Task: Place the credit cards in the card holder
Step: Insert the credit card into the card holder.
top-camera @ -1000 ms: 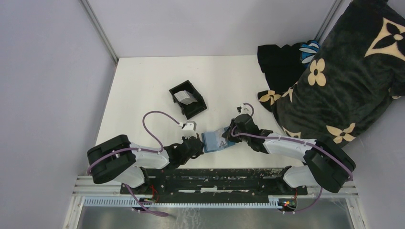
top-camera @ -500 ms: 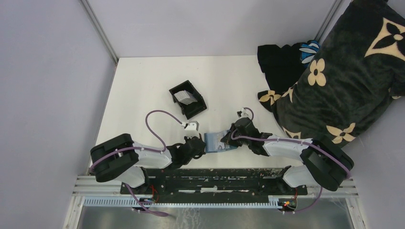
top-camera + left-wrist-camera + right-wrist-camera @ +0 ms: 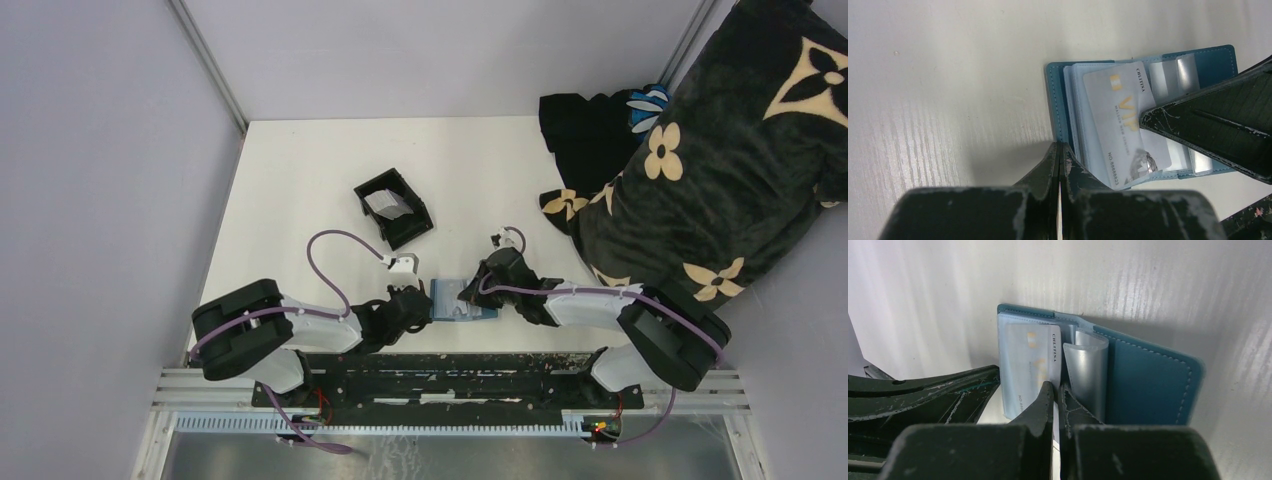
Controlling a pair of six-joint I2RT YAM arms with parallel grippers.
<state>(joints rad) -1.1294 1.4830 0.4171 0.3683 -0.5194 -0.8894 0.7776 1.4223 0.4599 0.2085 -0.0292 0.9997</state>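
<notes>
The credit card is mostly inside the clear sleeve (image 3: 1023, 357), so the robot's right gripper goes on pushing it toward the holder's stitched edge (image 3: 1054, 95) until it is in place, and then lets go.
The teal-blue card holder (image 3: 462, 300) lies open on the white table between my two grippers, its clear sleeves (image 3: 1087, 372) fanned up. A pale grey credit card (image 3: 1125, 122) marked VIP is mostly inside one of the sleeves. My right gripper (image 3: 1055, 387) is shut on that card's edge, next to the raised sleeve. My left gripper (image 3: 1059, 146) is shut with nothing visible between its fingers. Its tips rest at the holder's left edge (image 3: 1054, 95). In the top view the left gripper (image 3: 424, 305) and the right gripper (image 3: 480, 291) sit at opposite ends of the holder.
A black open-topped box (image 3: 412, 228) stands farther back on the table with a pale card (image 3: 383, 203) inside. A dark flower-patterned blanket (image 3: 720, 150) covers the right side. Grey walls close in the left and back.
The card holder has turned from tilted to nearly level and shifted slightly toward the near edge. Both grippers have moved with it, still shut.
</notes>
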